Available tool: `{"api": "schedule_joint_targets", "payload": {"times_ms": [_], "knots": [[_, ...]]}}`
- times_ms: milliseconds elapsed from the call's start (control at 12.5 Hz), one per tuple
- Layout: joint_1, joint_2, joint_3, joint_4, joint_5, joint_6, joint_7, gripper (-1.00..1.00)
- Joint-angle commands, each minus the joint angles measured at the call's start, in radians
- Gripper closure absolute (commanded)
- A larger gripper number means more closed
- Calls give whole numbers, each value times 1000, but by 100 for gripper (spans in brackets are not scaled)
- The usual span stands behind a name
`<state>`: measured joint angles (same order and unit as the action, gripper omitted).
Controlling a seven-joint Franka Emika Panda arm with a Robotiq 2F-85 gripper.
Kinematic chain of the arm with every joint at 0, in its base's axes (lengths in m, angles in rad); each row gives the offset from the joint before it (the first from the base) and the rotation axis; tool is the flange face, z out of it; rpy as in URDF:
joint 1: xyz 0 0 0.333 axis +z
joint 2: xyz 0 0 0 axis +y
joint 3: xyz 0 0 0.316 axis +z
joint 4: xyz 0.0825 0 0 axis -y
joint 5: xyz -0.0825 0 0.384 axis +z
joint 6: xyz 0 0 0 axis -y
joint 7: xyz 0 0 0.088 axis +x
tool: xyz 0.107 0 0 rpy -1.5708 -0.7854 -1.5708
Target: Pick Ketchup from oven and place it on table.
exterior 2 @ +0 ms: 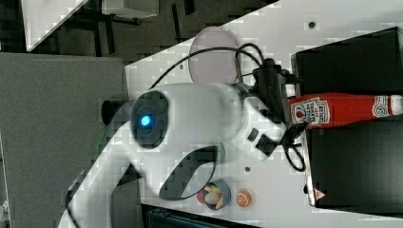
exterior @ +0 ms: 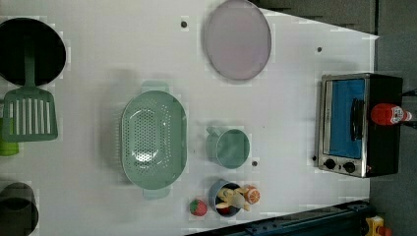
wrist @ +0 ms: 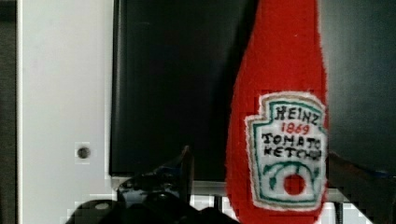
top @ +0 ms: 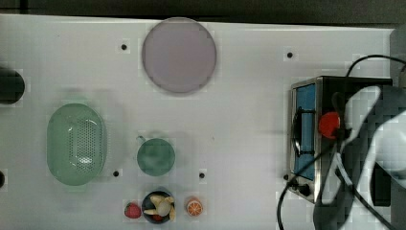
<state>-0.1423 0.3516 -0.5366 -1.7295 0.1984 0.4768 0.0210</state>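
Note:
The ketchup [exterior: 390,114] will squash and bulge upward when I lift it, because the white label [wrist: 287,149] has a stitched edge on fuzzy red cloth.
The ketchup [wrist: 280,140] is a red bottle with a white shield label, lying on its side on top of the black oven [wrist: 177,93]. My gripper [wrist: 271,191] is open around the bottle's lower part. One dark finger [wrist: 183,168] stands clear of the bottle; the other sits close on the far side. In the top view the ketchup [top: 329,125] shows red above the oven [top: 306,129] at the top view's right, under my white arm. The right view shows the ketchup [exterior 2: 342,109] on the oven roof [exterior 2: 351,61]. The white table [top: 239,120] spreads around the oven.
On the table are a pale-purple plate [top: 179,55], a green colander [top: 76,143], a green cup [top: 156,156], a strawberry [top: 132,210], a small bowl of items [top: 159,206] and an orange slice [top: 194,207]. A black pan [exterior: 29,49] and green spatula [exterior: 29,115] lie at the left view's left.

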Motion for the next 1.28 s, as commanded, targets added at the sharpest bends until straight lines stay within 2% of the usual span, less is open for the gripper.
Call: {"api": "schedule_joint_targets", "payload": {"times_ms": [80, 480, 560, 720, 800, 1120, 1280], "knots": [[-11, 31, -27, 16, 10, 2, 15, -100], [-16, 54, -22, -14, 34, 10, 15, -100], [-16, 54, -22, -19, 34, 28, 15, -92], [-16, 55, -18, -30, 34, 53, 14, -43], [-16, 54, -18, -32, 34, 56, 14, -26], [2, 8, -18, 11, 28, 40, 5, -26], [31, -46, -18, 35, 9, 8, -43, -26]]}}
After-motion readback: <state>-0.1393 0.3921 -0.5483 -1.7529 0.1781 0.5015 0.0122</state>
